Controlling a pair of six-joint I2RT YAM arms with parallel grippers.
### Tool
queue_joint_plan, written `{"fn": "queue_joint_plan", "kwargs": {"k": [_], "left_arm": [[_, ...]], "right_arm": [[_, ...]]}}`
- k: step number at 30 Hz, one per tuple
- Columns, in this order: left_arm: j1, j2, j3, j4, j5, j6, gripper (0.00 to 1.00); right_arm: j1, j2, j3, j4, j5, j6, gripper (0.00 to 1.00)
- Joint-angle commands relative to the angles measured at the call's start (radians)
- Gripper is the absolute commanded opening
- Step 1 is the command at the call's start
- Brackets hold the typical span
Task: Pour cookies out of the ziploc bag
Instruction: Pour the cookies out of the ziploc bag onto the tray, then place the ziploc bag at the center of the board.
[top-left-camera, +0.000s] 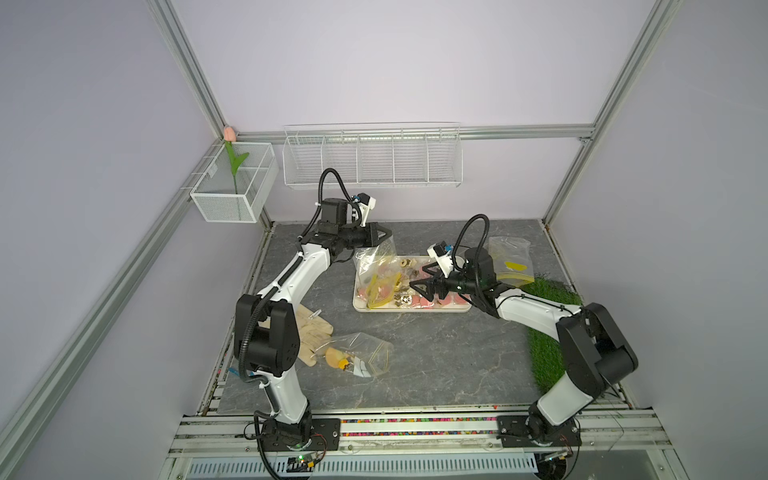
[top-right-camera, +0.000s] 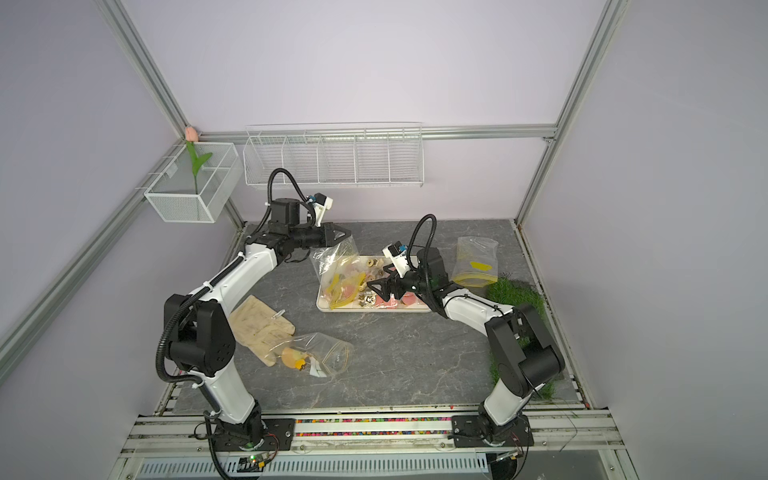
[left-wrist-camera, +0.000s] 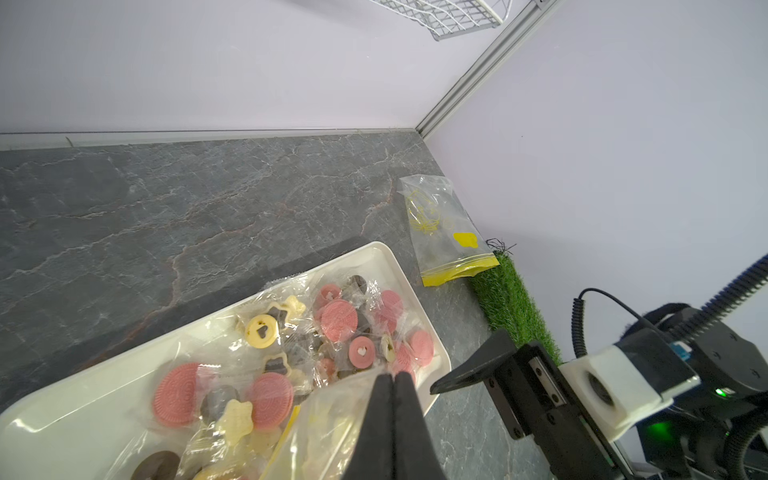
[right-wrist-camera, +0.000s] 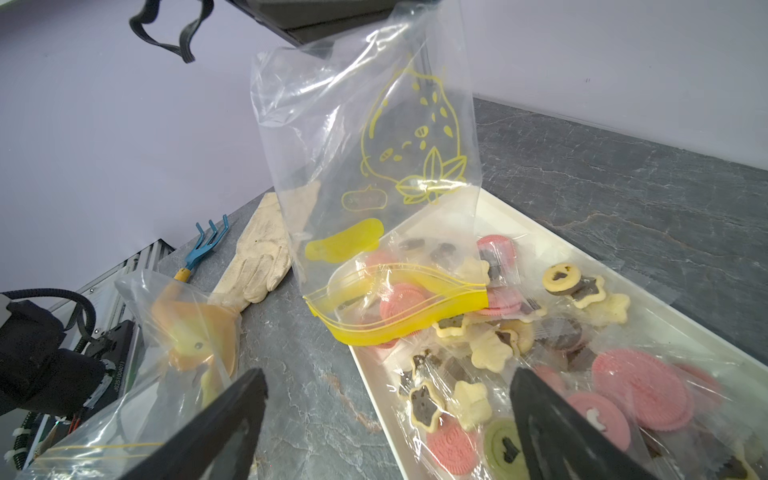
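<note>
The ziploc bag hanging empty (top-left-camera: 375, 259) is above the tray's cookies. My left gripper should keep going to the open space (top-left-camera: 444, 345) in front of the tray and let go there.
A clear ziploc bag (top-left-camera: 376, 266) (top-right-camera: 336, 266) (right-wrist-camera: 365, 166) with a yellow zip hangs upside down, its open mouth resting on the white tray (top-left-camera: 411, 309) (left-wrist-camera: 83, 399). My left gripper (top-left-camera: 388, 237) (top-right-camera: 347, 237) (left-wrist-camera: 392, 376) is shut on the bag's upper corner. The cookies (top-left-camera: 405, 264) (top-right-camera: 372, 262) (left-wrist-camera: 338, 320) (right-wrist-camera: 640, 382), pink, beige and dark, mostly in clear wrappers, lie spread over the tray; a few sit at the bag's mouth. Low over the tray's near side, my right gripper (top-left-camera: 422, 276) (top-right-camera: 379, 277) (right-wrist-camera: 388, 378) stands open and holds nothing.
A second clear bag (top-left-camera: 357, 353) with an orange piece lies front left beside a beige glove (top-left-camera: 311, 332) and a blue hand rake (right-wrist-camera: 208, 241). An empty ziploc bag (top-left-camera: 509, 259) lies back right by a green grass mat (top-left-camera: 544, 340). Wire shelves (top-left-camera: 372, 158) hang on the back wall.
</note>
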Motion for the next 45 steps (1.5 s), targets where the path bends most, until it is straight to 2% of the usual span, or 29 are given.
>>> {"fn": "queue_joint_plan", "kwargs": {"k": [1,13,21,28,36,39,45], "left_arm": [[0.002,-0.035,-0.023,0.069,0.065,-0.018,0.0],[-0.019,-0.097,-0.081,0.117,0.097,-0.054,0.0],[-0.034,-0.183,-0.147,0.115,0.06,-0.041,0.0],[-0.087,-0.28,-0.235,0.221,0.032,-0.084,0.0],[-0.135,-0.394,-0.37,0.39,-0.02,-0.237,0.0],[-0.155,-0.43,-0.437,0.494,-0.007,-0.322,0.0],[-0.239,-0.501,-0.559,0.662,-0.034,-0.47,0.0]], "right_arm": [[0.001,-0.048,-0.024,0.003,-0.021,0.013,0.95],[0.012,-0.087,-0.039,-0.019,-0.016,0.017,0.96],[0.019,-0.147,-0.081,-0.035,-0.004,0.03,0.97],[0.023,-0.22,-0.116,-0.059,0.054,0.041,0.98],[0.023,-0.347,-0.154,-0.16,0.205,0.089,0.99],[0.019,-0.421,-0.184,-0.206,0.262,0.113,0.99],[0.014,-0.565,-0.198,-0.384,0.411,0.154,1.0]]}}
